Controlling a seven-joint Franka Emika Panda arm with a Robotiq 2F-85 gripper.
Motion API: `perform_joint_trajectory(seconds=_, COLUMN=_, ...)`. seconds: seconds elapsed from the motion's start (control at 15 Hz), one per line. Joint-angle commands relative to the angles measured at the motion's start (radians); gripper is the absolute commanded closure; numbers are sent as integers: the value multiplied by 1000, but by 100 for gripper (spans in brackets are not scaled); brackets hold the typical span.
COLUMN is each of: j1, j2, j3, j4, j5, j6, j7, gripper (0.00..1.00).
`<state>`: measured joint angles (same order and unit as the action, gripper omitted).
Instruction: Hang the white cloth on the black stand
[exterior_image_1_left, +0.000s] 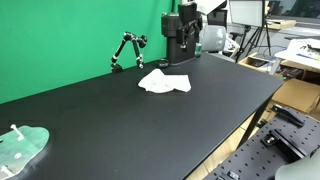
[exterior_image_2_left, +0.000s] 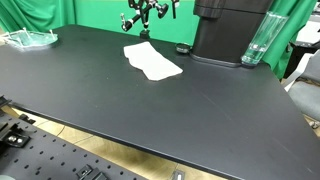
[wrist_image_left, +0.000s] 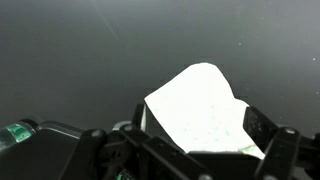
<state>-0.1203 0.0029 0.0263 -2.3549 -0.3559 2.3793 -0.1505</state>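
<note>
My open fingers are above the white cloth (exterior_image_1_left: 165, 82), which lies clear of the black stand. I keep lowering my gripper until the fingers are on both sides of the cloth's back edge (exterior_image_1_left: 157, 71).
The white cloth (exterior_image_1_left: 163, 82) lies crumpled flat on the black table, towards its back, in both exterior views (exterior_image_2_left: 152, 62). The black stand (exterior_image_1_left: 125, 50), a small jointed arm, rises at the table's back edge in front of the green screen; it also shows in an exterior view (exterior_image_2_left: 141, 17). In the wrist view my gripper (wrist_image_left: 197, 118) is open, its two black fingers wide apart. The cloth (wrist_image_left: 195, 100) shows between them, below on the table. I can make out the gripper in an exterior view, above the back of the table.
A black coffee machine stands behind the cloth. A clear plastic bottle (exterior_image_2_left: 256, 42) stands next to it. A clear and green plastic piece (exterior_image_1_left: 20, 146) lies at the table's far end. The table's front edge (exterior_image_2_left: 150, 150) drops to a perforated board.
</note>
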Motion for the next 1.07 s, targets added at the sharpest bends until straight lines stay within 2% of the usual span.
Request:
perform_joint_trajectory(seconds=0.0, j1=50, j2=148, j3=-12, j4=157, j5=-12, j6=-73, j7=-95, gripper=0)
perform_joint_trajectory(seconds=0.27, j1=85, j2=277, j3=-1, j4=279, j5=20, j6=-74, j7=-157, gripper=0)
perform_joint_trajectory(seconds=0.33, j1=85, j2=215, j3=-12, j4=195, j5=10, j6=-48, j7=-131, gripper=0)
perform_joint_trajectory(seconds=0.6, j1=92, j2=227, j3=-16, j4=190, j5=14, j6=-30, j7=-109, gripper=0)
perform_joint_trajectory(seconds=0.73, j1=94, j2=240, j3=-21, j4=185, j5=36, j6=34, j7=-34, gripper=0)
perform_joint_trajectory(seconds=1.0, j1=94, j2=312, j3=-19, j4=196, j5=105, j6=202, j7=11, gripper=0)
